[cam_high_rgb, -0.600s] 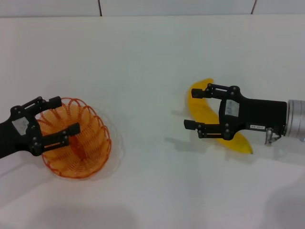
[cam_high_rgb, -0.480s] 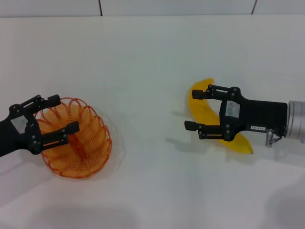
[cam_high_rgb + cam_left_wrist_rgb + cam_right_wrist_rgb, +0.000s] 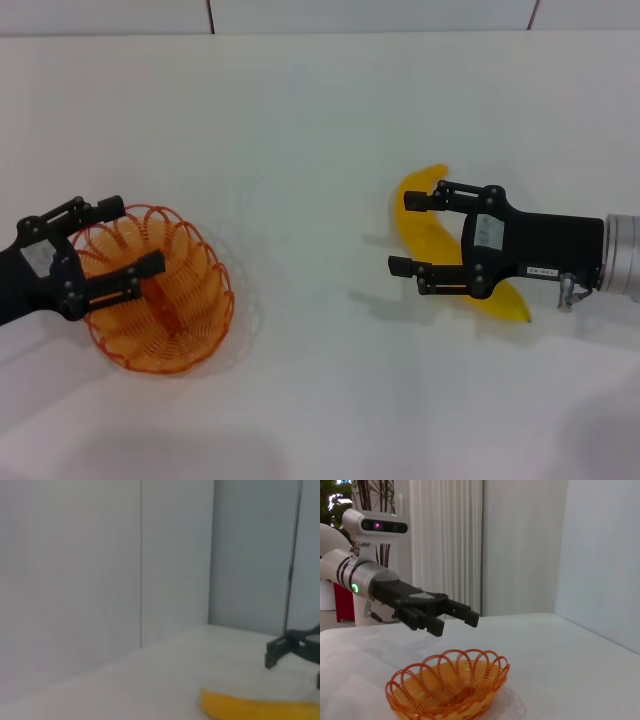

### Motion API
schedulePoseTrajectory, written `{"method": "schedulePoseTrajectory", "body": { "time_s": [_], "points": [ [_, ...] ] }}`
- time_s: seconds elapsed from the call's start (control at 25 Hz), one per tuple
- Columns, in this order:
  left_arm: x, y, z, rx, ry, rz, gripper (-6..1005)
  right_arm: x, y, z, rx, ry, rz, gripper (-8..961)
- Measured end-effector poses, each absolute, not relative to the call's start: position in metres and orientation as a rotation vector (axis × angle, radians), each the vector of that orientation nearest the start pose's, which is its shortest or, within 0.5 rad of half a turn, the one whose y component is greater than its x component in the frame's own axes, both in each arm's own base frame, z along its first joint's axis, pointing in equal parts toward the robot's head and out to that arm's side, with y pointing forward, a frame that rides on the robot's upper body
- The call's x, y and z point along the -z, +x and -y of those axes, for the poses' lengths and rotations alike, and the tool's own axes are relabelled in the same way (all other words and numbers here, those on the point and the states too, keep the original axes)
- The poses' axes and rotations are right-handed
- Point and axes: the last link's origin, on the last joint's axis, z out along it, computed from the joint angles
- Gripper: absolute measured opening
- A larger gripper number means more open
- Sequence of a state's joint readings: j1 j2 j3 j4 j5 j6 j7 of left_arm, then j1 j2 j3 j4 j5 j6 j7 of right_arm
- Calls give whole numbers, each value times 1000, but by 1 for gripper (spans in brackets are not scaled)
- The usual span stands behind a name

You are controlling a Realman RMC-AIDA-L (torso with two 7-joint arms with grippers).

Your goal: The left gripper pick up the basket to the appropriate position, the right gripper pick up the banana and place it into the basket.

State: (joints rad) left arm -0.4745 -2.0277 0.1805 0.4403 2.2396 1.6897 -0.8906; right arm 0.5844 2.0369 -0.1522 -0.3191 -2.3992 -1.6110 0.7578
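Note:
The basket's inside [image 3: 128,243] is under the fingers of my left gripper, which hovers level, so next I pull the gripper back, tilt it down and pinch the basket's rim on the side nearest my left arm's base.
The orange wire basket [image 3: 165,300] sits on the white table at the left. It also shows in the right wrist view [image 3: 447,685]. My left gripper [image 3: 130,242] is open and hovers above the basket's left side, clear of the rim; it also shows in the right wrist view [image 3: 457,619]. The yellow banana [image 3: 430,230] lies on the table at the right and also shows in the left wrist view [image 3: 255,707]. My right gripper [image 3: 408,232] is open, its fingers straddling the banana's middle from above. One of its fingers shows in the left wrist view [image 3: 287,647].
The white table [image 3: 320,120] extends between basket and banana. A wall seam runs along the table's far edge. The right wrist view shows white curtains [image 3: 445,540] and a plant behind my left arm.
My left gripper has drifted slightly left and back over the basket. My right gripper has barely moved. Basket and banana lie as before.

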Motion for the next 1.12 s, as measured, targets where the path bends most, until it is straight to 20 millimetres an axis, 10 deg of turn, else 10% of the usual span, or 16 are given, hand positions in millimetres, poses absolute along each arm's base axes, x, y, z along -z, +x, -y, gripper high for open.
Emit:
{"method": "schedulePoseTrajectory", "body": {
  "time_s": [0.36, 0.68, 1.12],
  "points": [
    [-90, -309, -331, 756, -2486, 674, 878, 21, 291, -302, -735, -2690, -214, 804],
    [-141, -276, -373, 303, -2667, 573, 877, 21, 289, -304, -735, -2691, -203, 804],
    [-90, -255, -394, -155, -2800, 300, 874, 22, 288, -305, -739, -2693, -200, 804]
  ]
}}
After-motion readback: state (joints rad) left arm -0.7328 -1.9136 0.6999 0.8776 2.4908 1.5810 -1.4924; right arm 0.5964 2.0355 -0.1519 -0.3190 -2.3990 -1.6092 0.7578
